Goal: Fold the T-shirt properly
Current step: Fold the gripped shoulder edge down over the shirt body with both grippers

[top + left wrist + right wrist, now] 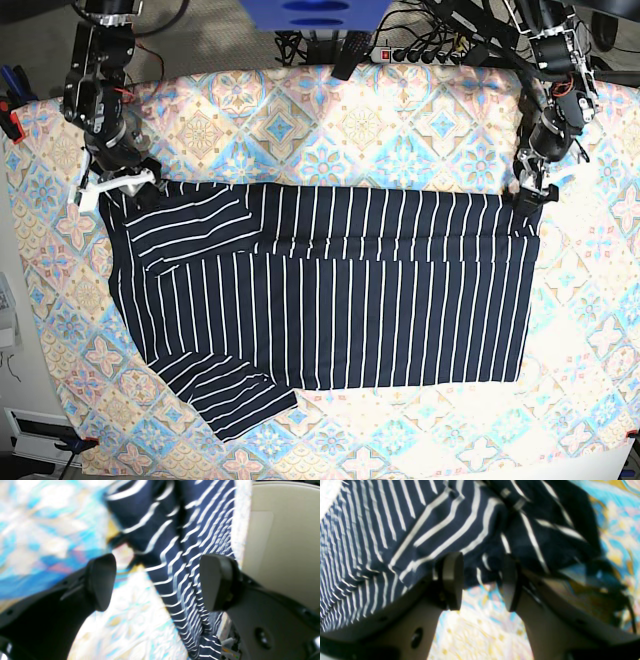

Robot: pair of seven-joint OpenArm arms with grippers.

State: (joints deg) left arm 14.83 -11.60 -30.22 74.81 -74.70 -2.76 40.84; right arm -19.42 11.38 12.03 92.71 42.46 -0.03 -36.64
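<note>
The T-shirt's folded edge (494,197) lies beyond the left gripper's open fingers, so the robot should stretch farther toward the T-shirt's corner (541,211) and pinch the cloth there before it pulls the T-shirt closer.
The dark navy T-shirt (340,300) with thin white stripes lies flat on the patterned tablecloth (400,140), its upper strip folded down over the body. My left gripper (527,197) is at the shirt's upper right corner. In the left wrist view its jaws (158,581) stand wide open with the striped cloth (175,530) running between and beyond them, unpinched. My right gripper (108,185) sits at the upper left corner by the folded sleeve. In the right wrist view (482,581) its fingers are apart, the shirt's edge (395,530) lying just past the tips.
A power strip (430,55) and cables lie beyond the far table edge, beside a blue object (315,12). A red clamp (10,125) holds the cloth at the left edge. A beige surface (282,542) shows past the table's side.
</note>
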